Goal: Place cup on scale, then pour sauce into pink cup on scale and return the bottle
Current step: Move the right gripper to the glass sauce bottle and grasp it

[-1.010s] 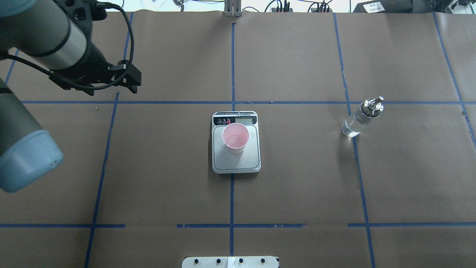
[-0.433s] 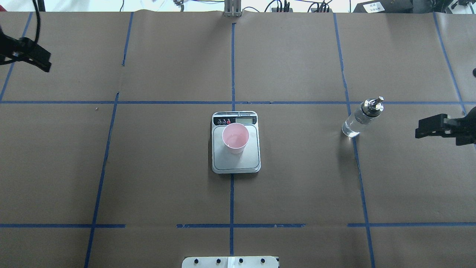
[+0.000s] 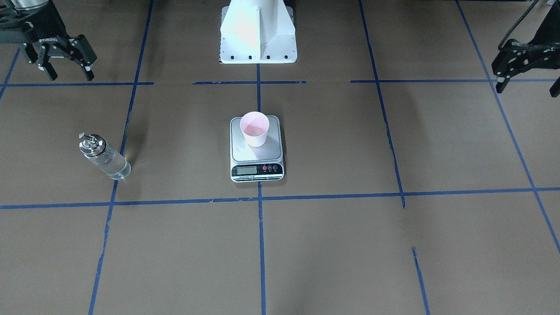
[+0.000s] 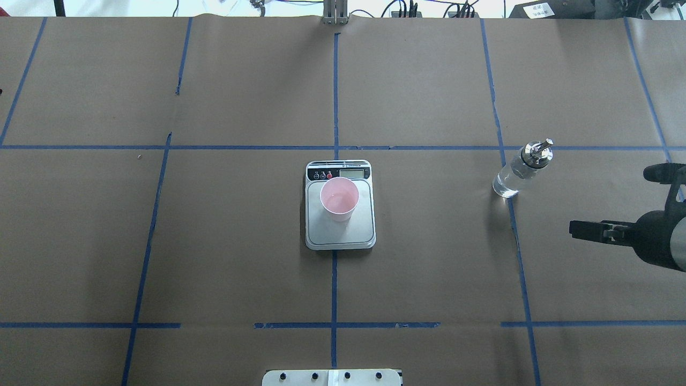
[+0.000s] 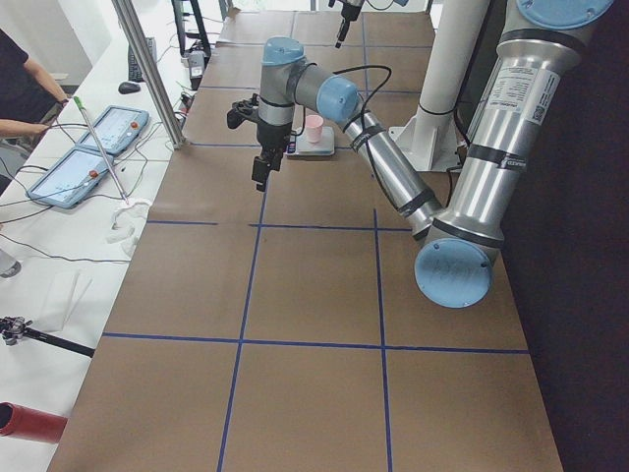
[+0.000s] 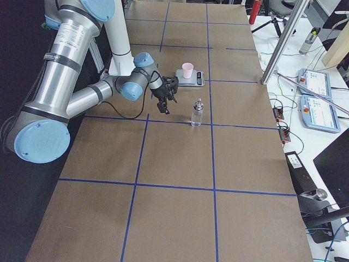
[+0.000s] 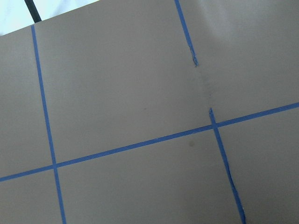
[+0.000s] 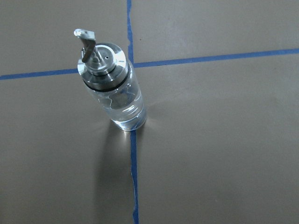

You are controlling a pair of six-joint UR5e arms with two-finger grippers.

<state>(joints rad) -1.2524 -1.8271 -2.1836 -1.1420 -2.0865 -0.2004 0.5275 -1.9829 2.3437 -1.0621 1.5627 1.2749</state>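
Note:
I see a small metal flap over the spout's tip [image 8: 85, 34], so I expect the flap to swing aside on its own when I tilt the clear glass bottle.
The pale pink cup [image 3: 254, 129] stands upright on the steel platform of the scale [image 3: 257, 154] at the table's middle; it also shows in the overhead view [image 4: 339, 199]. The clear glass bottle [image 3: 105, 158] with its metal spout stands upright on the table on my right side, apart from the scale, and shows in the upper left part of the right wrist view [image 8: 112, 93]. My right gripper [image 3: 68, 72] is open and empty, above the table, between the bottle and the robot base. My left gripper [image 3: 527, 86] is open and empty, far off on the other side.
The white robot base [image 3: 258, 35] stands behind the scale. Blue tape lines [image 4: 334, 96] divide the brown paper table cover. Tablets and cables [image 5: 88, 167] lie off the table's edge opposite the robot base.
My left arm has pulled back out of the overhead view to the left. My right arm has come in from the right edge toward the bottle's side. Cup, scale and bottle have not moved.

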